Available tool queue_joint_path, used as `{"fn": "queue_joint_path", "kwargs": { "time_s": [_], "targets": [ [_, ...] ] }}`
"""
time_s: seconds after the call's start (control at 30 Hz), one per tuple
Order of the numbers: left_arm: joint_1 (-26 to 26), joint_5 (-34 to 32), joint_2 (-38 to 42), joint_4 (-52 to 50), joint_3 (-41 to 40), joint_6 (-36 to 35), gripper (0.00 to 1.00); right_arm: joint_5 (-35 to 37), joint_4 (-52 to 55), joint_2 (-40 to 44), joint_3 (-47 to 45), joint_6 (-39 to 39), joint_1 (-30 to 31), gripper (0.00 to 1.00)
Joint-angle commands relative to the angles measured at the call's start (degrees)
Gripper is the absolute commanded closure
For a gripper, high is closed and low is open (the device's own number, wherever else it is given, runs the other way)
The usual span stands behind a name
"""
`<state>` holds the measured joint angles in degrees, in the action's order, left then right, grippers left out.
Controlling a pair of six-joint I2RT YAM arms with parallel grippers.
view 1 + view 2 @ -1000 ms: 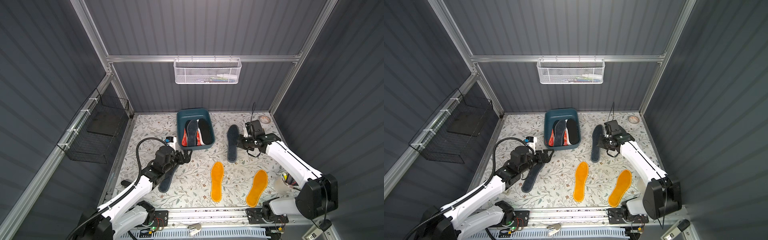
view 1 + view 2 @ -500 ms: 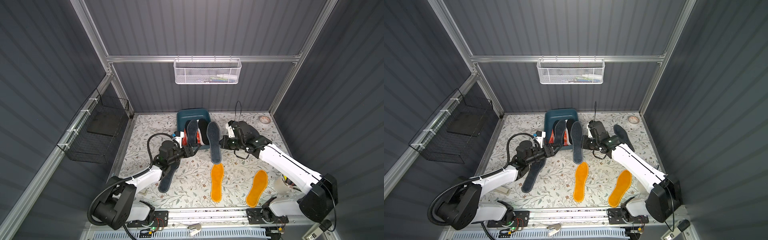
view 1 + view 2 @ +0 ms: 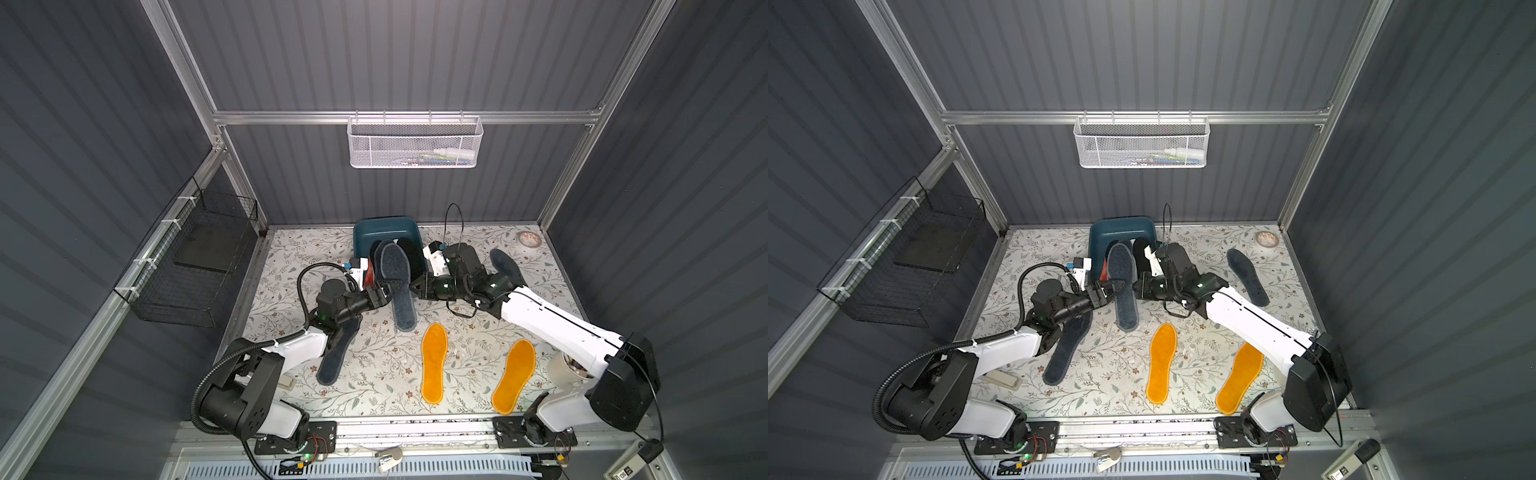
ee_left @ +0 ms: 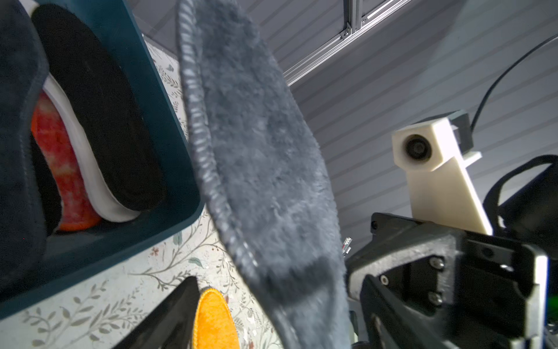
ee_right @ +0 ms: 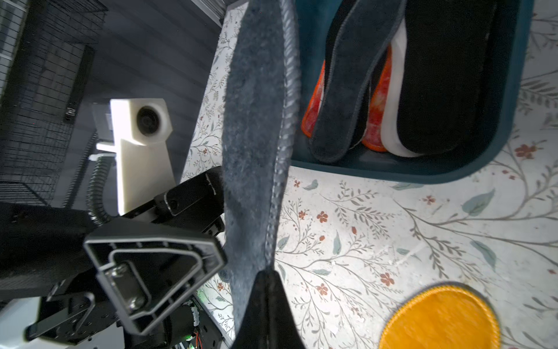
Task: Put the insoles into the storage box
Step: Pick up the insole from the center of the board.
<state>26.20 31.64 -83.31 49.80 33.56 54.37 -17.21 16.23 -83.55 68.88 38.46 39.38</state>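
Observation:
The fuzzy grey-blue insole (image 5: pixel 251 232) lies diagonally across my right gripper's fingers, so my left gripper should steady it while my right one takes its near edge (image 5: pixel 275 235) straight on.
My right gripper (image 3: pixel 415 286) (image 5: pixel 268 276) is shut on one edge of a fuzzy grey-blue insole (image 3: pixel 397 286) (image 3: pixel 1123 291) (image 5: pixel 256 121), held roughly flat in the air in front of the teal storage box (image 3: pixel 386 227) (image 3: pixel 1121 226) (image 5: pixel 453 173). My left gripper (image 3: pixel 388 289) (image 4: pixel 277 282) is open, its jaws either side of that insole's (image 4: pixel 262 151) opposite edge. In the box lie a black insole (image 5: pixel 447 75), a red-orange insole (image 4: pixel 57 145) and a dark grey-blue one. Two orange insoles (image 3: pixel 434 363) (image 3: pixel 513 376) and two dark insoles (image 3: pixel 336 353) (image 3: pixel 505 266) lie on the table.
A white mesh basket (image 3: pixel 413 143) hangs on the back wall and a black wire basket (image 3: pixel 195 266) on the left wall. A tape roll (image 3: pixel 528 240) sits at the back right corner. A white cup (image 3: pixel 565 368) stands by the right arm's base.
My right arm has swung left, carrying the grey-blue insole from the table's right side to the box's front. My left gripper has reached up to it and its jaws have narrowed.

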Motion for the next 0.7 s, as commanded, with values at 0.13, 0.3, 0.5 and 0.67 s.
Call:
{"fn": "queue_joint_path", "kwargs": {
  "time_s": [0.13, 0.3, 0.5, 0.67],
  "targets": [
    [-1.10, 1.06, -0.85, 3.58, 2.19, 1.35, 0.60, -5.27, -4.90, -0.26, -2.92, 1.75, 0.26, 1.00],
    [-2.02, 1.68, -0.87, 5.53, 1.60, 3.19, 1.00, -5.06, -5.41, 0.44, -3.74, 1.71, 0.11, 0.88],
    [-4.58, 5.85, -1.82, 14.06, 0.15, 7.70, 1.00, -7.29, -11.01, 5.38, -8.27, 2.57, -3.92, 0.59],
    [-5.45, 9.97, -5.89, 25.52, 0.33, 14.15, 1.00, -11.62, -17.12, 7.64, -11.47, 2.69, -6.97, 0.46]
  ]
}}
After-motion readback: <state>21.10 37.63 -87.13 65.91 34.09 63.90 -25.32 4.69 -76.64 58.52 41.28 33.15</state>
